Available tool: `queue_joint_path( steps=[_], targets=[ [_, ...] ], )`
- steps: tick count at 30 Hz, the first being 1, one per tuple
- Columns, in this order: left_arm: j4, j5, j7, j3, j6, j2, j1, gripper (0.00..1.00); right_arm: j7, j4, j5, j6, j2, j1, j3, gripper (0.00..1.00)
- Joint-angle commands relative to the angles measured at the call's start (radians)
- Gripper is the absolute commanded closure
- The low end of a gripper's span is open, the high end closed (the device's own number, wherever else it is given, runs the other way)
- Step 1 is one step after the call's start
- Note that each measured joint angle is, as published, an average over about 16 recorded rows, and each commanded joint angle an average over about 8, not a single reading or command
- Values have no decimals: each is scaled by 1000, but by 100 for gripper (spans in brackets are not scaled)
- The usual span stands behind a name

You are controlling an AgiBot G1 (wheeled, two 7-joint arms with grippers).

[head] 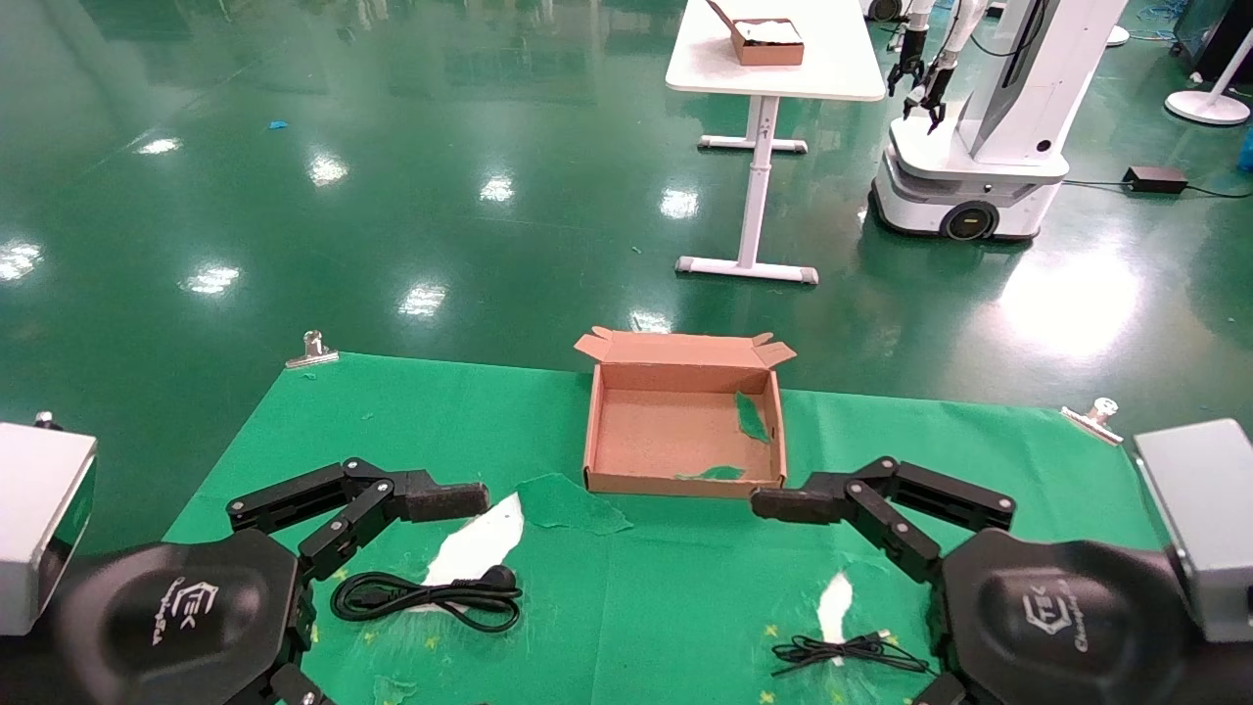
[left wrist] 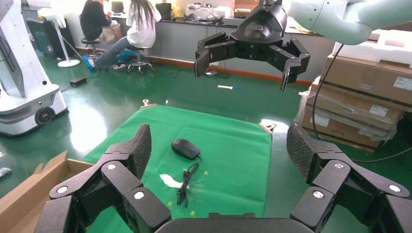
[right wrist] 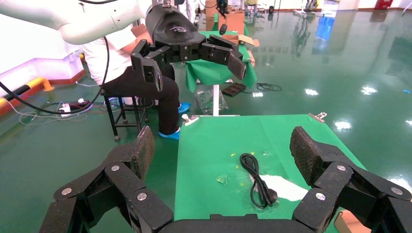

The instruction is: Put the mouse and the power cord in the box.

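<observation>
The thin cable (head: 848,650) lies in a bundle and runs (head: 923,666) under my right gripper. The hidden mouse will hang down below when I raise the cable.
The box (head: 685,482), brown cardboard with green scraps inside, sits open at the table's middle back. The power cord (head: 426,594) lies looped at front left, also seen in the right wrist view (right wrist: 257,179). The mouse (left wrist: 185,148) rests on the cloth at front right. In the head view my right gripper's body hides it, and only its thin cable (head: 847,651) shows. My left gripper (left wrist: 219,145) hovers open above the cord with nothing in it, one finger (head: 445,499) pointing toward the box. My right gripper (right wrist: 223,145) hovers open and holds nothing, one finger (head: 788,503) near the box's front right corner.
A green cloth (head: 666,607) with white torn patches (head: 480,543) covers the table, held by metal clips (head: 313,351) at the back corners. A loose cloth flap (head: 573,504) lies before the box. Beyond stand a white table (head: 773,59) and another robot (head: 979,147).
</observation>
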Motion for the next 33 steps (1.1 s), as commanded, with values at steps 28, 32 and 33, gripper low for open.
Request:
queue_joint_path(
  steps=[28,32,33],
  targets=[
    [0,0,0,0,0,0,0,0,0,0,1,0,0,0,0,0],
    [0,3,0,1,1,0,0,0,-1,0,-2,0,2,-1,0,0],
    [-1,8,0,4,1,-1,-2,0,-4,-1,-10,0,5,-3,-2,0]
  ],
)
